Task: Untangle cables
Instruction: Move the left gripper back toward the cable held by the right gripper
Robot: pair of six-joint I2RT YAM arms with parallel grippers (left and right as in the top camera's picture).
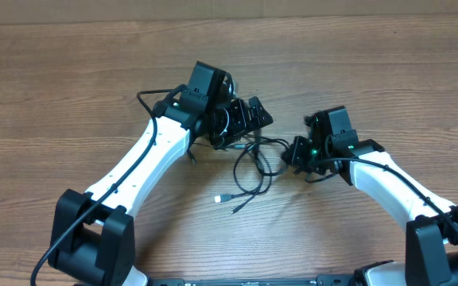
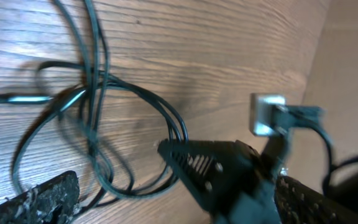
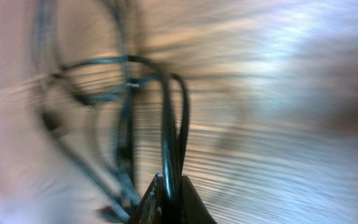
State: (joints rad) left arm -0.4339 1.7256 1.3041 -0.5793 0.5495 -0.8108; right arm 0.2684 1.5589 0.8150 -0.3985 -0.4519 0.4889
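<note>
My left gripper should grab the crossed strands of cable [image 1: 256,148] and pull them away from my right gripper, which holds only one side of the cable loops [image 1: 281,144].
The cables [image 1: 253,168] lie as thin black loops on the wooden table between my two grippers, with two plug ends [image 1: 226,202] trailing toward the front. My left gripper [image 1: 253,119] is at the upper left edge of the tangle. In the left wrist view its fingers [image 2: 176,190] are wide apart with cable loops [image 2: 98,99] lying on the table between and ahead of them. My right gripper [image 1: 296,152] is at the right edge of the tangle. In the blurred right wrist view its jaws [image 3: 169,190] are shut on cable strands [image 3: 166,124].
The wooden table [image 1: 70,87] stretches all round. My right gripper also shows in the left wrist view [image 2: 216,171] as a black wedge, close to my left fingers. Thicker black arm wires [image 1: 153,99] hang by the left arm.
</note>
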